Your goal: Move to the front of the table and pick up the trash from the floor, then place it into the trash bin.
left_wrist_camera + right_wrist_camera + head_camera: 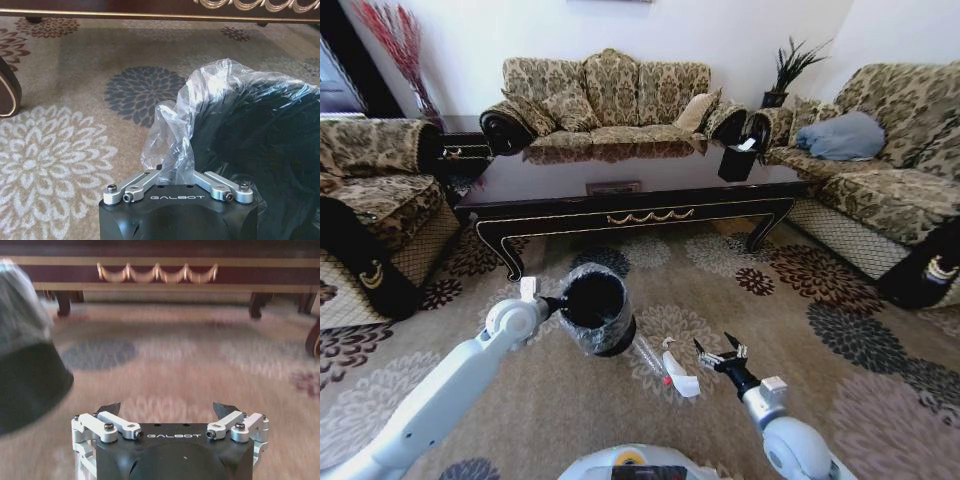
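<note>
The crumpled white paper (686,384) lies long and loosely bent (676,373). I expect it to hang down as a limp sheet when I carry it to the trash bin.
My left gripper (552,303) is shut on the rim of the trash bin (595,310), pinching the clear bag (175,145) folded over it. The black bin (260,150) is tilted, with its mouth towards my head. Just right of it on the floor (800,330) lies the trash: a clear bottle with a red cap (653,358) and crumpled white paper (680,375). My right gripper (715,352) hangs open close beside the paper, with nothing between its fingers (225,409). The table (570,180) stretches across behind, and its gold-trimmed apron (160,272) faces the right wrist.
A sofa (610,100) stands behind the table, and armchairs flank it on the left (370,200) and right (890,180). A black tissue box (737,160) sits on the table's right end. Open carpet lies between me and the table.
</note>
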Available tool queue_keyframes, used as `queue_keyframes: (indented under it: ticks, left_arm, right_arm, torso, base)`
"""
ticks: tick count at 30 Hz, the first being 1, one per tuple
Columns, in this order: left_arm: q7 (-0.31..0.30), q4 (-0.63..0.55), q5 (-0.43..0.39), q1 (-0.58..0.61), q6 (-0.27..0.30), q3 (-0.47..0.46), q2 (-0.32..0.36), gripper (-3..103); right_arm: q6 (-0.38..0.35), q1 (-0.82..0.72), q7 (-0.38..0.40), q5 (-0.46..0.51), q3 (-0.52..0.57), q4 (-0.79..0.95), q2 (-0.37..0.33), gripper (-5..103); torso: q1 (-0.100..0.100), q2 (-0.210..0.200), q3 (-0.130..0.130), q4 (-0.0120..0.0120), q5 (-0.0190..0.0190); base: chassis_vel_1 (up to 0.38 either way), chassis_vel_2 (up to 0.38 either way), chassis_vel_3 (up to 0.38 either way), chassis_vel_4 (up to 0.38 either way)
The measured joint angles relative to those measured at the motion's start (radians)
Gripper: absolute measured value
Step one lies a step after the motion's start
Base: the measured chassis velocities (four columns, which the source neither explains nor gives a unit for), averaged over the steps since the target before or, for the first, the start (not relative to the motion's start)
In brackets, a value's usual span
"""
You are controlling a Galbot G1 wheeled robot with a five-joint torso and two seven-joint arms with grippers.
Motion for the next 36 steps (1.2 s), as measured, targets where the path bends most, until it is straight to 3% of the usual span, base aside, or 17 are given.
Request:
queue_keyframes:
  ticks: [18, 36]
  left_arm:
    - [0.022, -0.024, 0.033, 0.097, 0.0, -0.068, 0.008, 3]
    - [0.02, -0.039, 0.035, 0.139, 0.0, -0.104, 0.03, 3]
  right_arm:
    - [-0.006, 0.17, -0.022, 0.01, -0.202, -0.264, -0.037, 100]
    - [0.056, 0.233, -0.082, -0.048, -0.285, -0.41, -0.04, 100]
  torso:
    - [0.0, 0.0, 0.0, 0.0, 0.0001]
    - [0.0, 0.0, 0.0, 0.0, 0.0]
  base:
    - [0.0, 0.0, 0.0, 0.0]
    - [0.0, 0.0, 0.0, 0.0]
